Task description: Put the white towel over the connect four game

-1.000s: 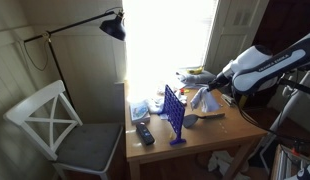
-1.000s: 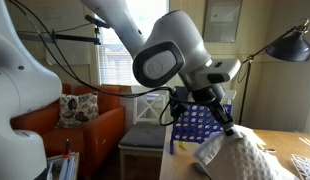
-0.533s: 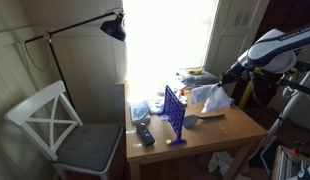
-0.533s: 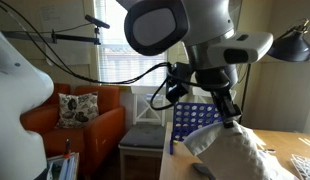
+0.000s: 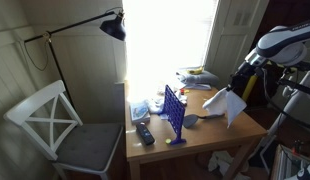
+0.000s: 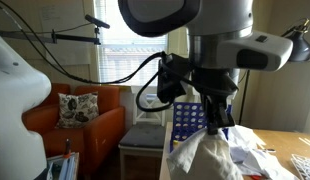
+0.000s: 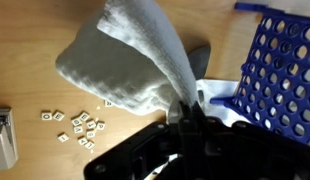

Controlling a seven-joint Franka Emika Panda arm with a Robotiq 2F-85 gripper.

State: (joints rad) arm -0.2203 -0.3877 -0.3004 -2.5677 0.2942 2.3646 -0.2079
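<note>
Next, I lift the towel higher with my gripper before I carry it over the game, because the white towel's lower end hangs below the connect four game's top edge (image 5: 173, 92).
The white towel (image 5: 224, 103) hangs from my gripper (image 5: 235, 90), lifted above the wooden table (image 5: 220, 135), right of the game. In an exterior view the towel (image 6: 202, 155) hangs below my gripper (image 6: 217, 127), in front of the game. The blue connect four game (image 5: 174, 111) stands upright near the table's middle; it also shows behind the arm (image 6: 187, 120). In the wrist view my gripper (image 7: 183, 108) is shut on a fold of the towel (image 7: 125, 55), with the blue grid (image 7: 280, 65) at the right.
A remote (image 5: 143, 131) and a grey spatula-like thing (image 5: 192, 121) lie on the table by the game. Small letter tiles (image 7: 77, 122) lie on the wood. A white chair (image 5: 60, 125) stands beside the table, a black lamp (image 5: 112, 27) above. Clutter (image 5: 195, 76) sits by the window.
My gripper has risen a little and moved away from the game, carrying the towel, which still hangs from it.
</note>
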